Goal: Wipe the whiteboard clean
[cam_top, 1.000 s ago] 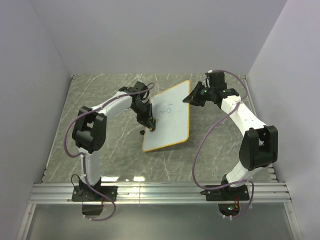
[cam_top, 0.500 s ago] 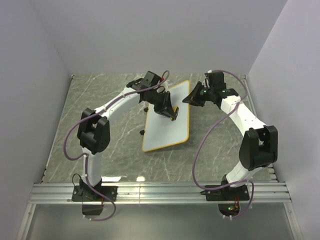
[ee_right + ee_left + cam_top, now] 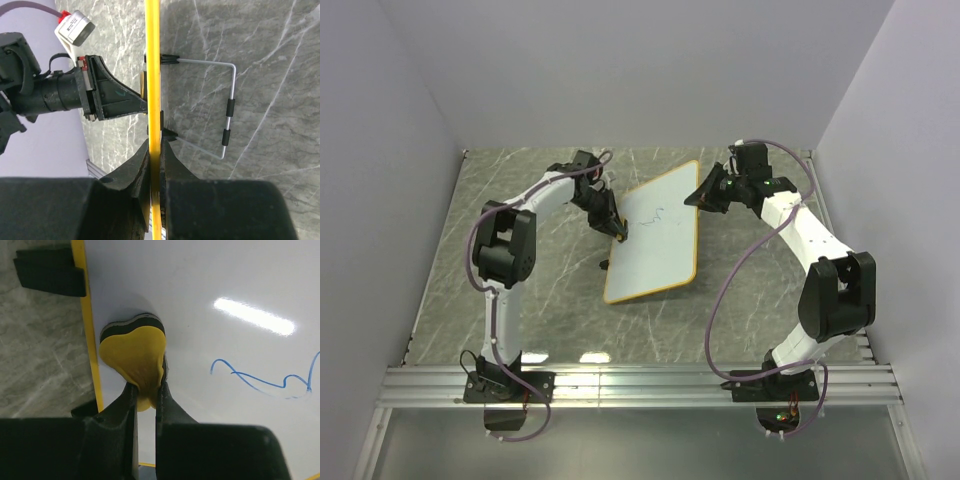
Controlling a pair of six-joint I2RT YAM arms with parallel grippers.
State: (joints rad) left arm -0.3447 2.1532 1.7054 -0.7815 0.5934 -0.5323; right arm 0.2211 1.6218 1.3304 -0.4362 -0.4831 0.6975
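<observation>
The eraser is already next to the whiteboard's yellow rim point(image 3: 93, 355), so next my left gripper wipes it back over the blue scribble point(image 3: 653, 217) toward my right gripper.
The whiteboard point(image 3: 658, 240) has a yellow rim and lies tilted in the middle of the table, with a blue scribble point(image 3: 658, 217) on it. In the left wrist view the scribble point(image 3: 260, 382) sits right of the eraser. My left gripper point(image 3: 618, 234) is shut on a yellow eraser with a dark underside point(image 3: 134, 350), pressed on the board near its left rim point(image 3: 89, 330). My right gripper point(image 3: 705, 192) is shut on the board's far right rim, seen edge-on as a yellow strip point(image 3: 153, 90) between the fingers.
The board's wire stand point(image 3: 227, 110) folds out over the grey marble table point(image 3: 520, 260). A black tab point(image 3: 50, 270) sits on the board's edge. White walls close in on the left, back and right. A metal rail point(image 3: 640, 385) runs along the near edge.
My left gripper swept the eraser from the board's left edge to its upper middle, then back to the left edge. The blue scribble still shows. The right arm stayed put.
</observation>
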